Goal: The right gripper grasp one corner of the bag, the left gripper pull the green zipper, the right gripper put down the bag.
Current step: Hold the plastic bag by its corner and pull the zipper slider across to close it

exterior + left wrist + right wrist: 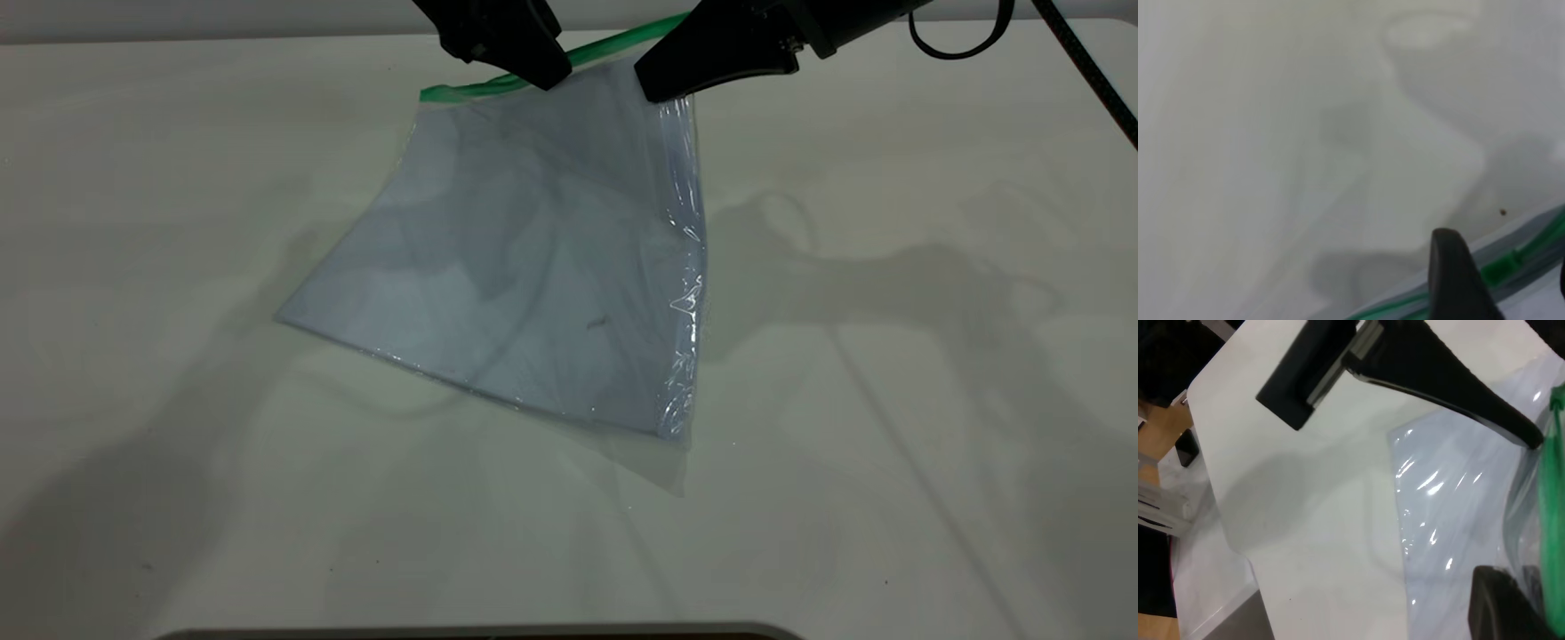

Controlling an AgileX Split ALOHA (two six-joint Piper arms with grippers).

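My left gripper's fingers are loosely around the slider (1503,268) and the zipper is open toward the bag's free corner (426,95), so I should grip the slider and pull it there.
The bag (533,267), a clear pale blue-grey pouch, hangs tilted with its far right corner raised and its near edge resting on the table. The right gripper (662,84) is shut on that raised corner; in the right wrist view one of its fingers (1501,610) presses the plastic beside the green strip (1555,520). The green zipper (613,43) runs along the bag's far edge. The left gripper (544,73) sits over the zipper near its middle. In the left wrist view its fingers (1458,280) stand apart either side of the green slider tab (1501,269), not closed on it.
The white table (889,400) lies all round the bag, with arm shadows on it. A black cable (1089,67) runs down at the far right. The table's edge and floor clutter show in the right wrist view (1178,453).
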